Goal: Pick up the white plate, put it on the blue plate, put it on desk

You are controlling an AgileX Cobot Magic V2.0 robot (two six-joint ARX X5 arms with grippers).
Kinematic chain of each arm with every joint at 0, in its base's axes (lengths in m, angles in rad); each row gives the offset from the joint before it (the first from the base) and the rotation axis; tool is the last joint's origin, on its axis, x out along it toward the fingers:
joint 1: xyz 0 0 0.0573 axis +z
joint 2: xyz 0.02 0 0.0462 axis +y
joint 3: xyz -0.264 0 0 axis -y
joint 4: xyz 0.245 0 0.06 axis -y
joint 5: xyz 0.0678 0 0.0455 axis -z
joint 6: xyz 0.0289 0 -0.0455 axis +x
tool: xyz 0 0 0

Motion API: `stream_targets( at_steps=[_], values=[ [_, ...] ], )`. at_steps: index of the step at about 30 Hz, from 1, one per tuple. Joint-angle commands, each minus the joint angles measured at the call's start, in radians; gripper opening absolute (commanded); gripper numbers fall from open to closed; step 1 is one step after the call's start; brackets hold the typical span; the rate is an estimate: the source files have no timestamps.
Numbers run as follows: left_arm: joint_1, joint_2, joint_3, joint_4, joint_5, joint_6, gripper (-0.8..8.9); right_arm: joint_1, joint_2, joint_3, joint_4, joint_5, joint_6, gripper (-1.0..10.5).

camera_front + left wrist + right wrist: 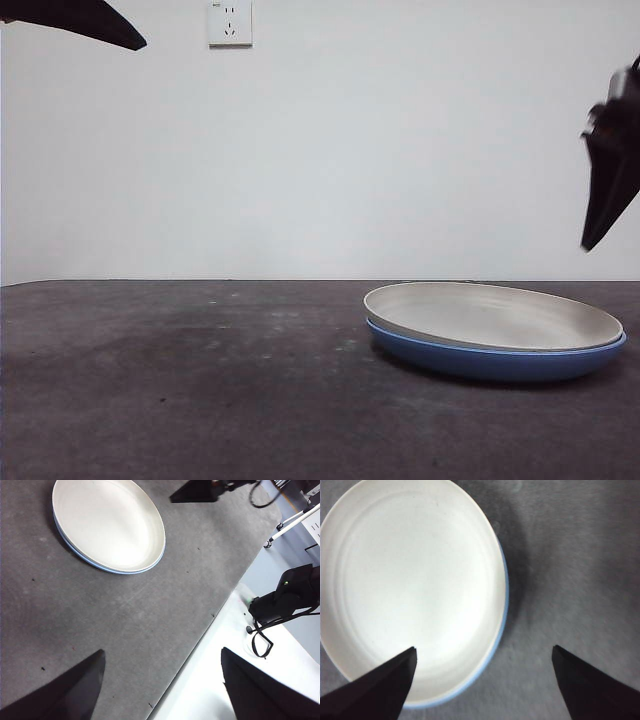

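Note:
The white plate is sitting close inside the blue rim (480, 347), so I expect the blue plate (495, 364) to rise along with it, still stacked, when I lift.
The white plate (495, 315) rests nested on the blue plate (495, 360) on the desk (200, 380) at the right. In the right wrist view the white plate (415, 590) fills most of the frame, with a thin edge of the blue plate (504, 605) showing beside it. My right gripper (484, 652) hangs open above the stack's rim, apart from it; in the front view it shows as a dark right gripper (610, 190) at the right edge. My left gripper (162, 657) is open, far from the white plate (107, 522), over the desk's edge.
A wall socket (229, 22) sits high on the white back wall. The left wrist view shows the desk's edge (200, 635), a white surface with black cables (262, 640) beyond it, and a stand's legs (290, 527).

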Motion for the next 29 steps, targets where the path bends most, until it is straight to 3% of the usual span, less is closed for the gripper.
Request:
stream_targets(
  at_steps=[1, 10, 19, 29],
  values=[
    [-0.005, 0.006, 0.007, 0.009, 0.010, 0.016, 3.71, -0.002, 0.066, 0.005, 0.054, -0.030, 0.010, 4.1],
    [-0.005, 0.006, 0.007, 0.011, 0.010, 0.016, 3.71, -0.002, 0.220, 0.005, 0.134, -0.061, 0.013, 3.6],
    [-0.005, 0.006, 0.007, 0.012, 0.010, 0.016, 3.71, -0.003, 0.262, 0.005, 0.179, -0.060, 0.021, 1.4],
    [-0.005, 0.006, 0.007, 0.011, 0.010, 0.015, 3.71, -0.004, 0.282, 0.005, 0.180, -0.045, 0.032, 0.3]
  ],
)
